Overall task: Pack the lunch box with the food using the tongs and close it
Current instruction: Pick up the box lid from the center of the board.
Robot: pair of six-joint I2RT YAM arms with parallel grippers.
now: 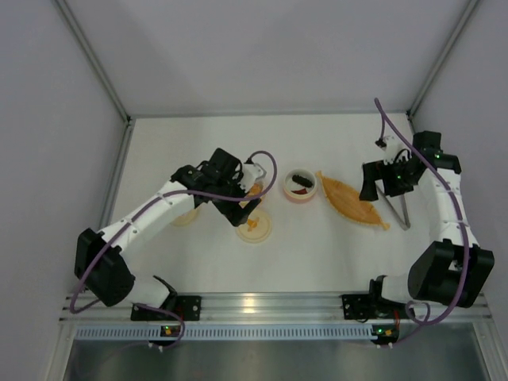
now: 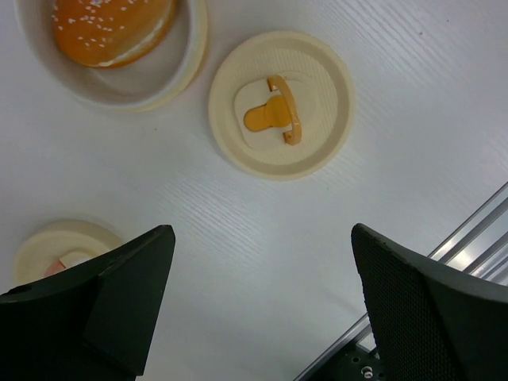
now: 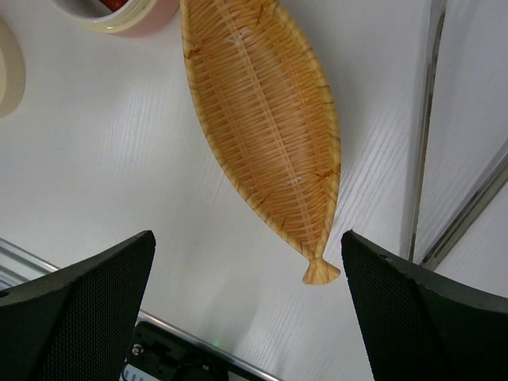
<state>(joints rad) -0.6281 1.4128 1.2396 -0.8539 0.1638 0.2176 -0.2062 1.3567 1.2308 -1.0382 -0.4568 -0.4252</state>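
The orange handle [image 2: 288, 109] curves up from the cream lid. I expect the cream lid [image 1: 255, 227] to hang steadily from that handle when I carry the lid to the bowl.
An orange-tan bun [image 2: 111, 24] lies in a cream lunch box bowl [image 2: 186, 67]. A dark sausage-like piece and a small red piece lie in a pink bowl [image 1: 301, 196] at mid-table. The grey tongs [image 1: 397, 208] lie flat on the table right of the woven tray, and show as slim metal arms [image 3: 425, 135] in the right wrist view. My left gripper [image 2: 262, 238] hangs open above bare table, just short of the bun bowl and the lid with the orange handle. My right gripper [image 3: 248, 242] is open too, over the tray's tail end, with the tongs off to its right. Neither holds anything.
A cream lid with an orange handle [image 2: 279, 103] lies beside the bun bowl, and a second cream lid [image 2: 59, 246] sits by my left finger. An orange boat-shaped woven tray [image 3: 262, 119] lies between the pink bowl and the tongs. The aluminium rail [image 1: 262, 305] runs along the near edge.
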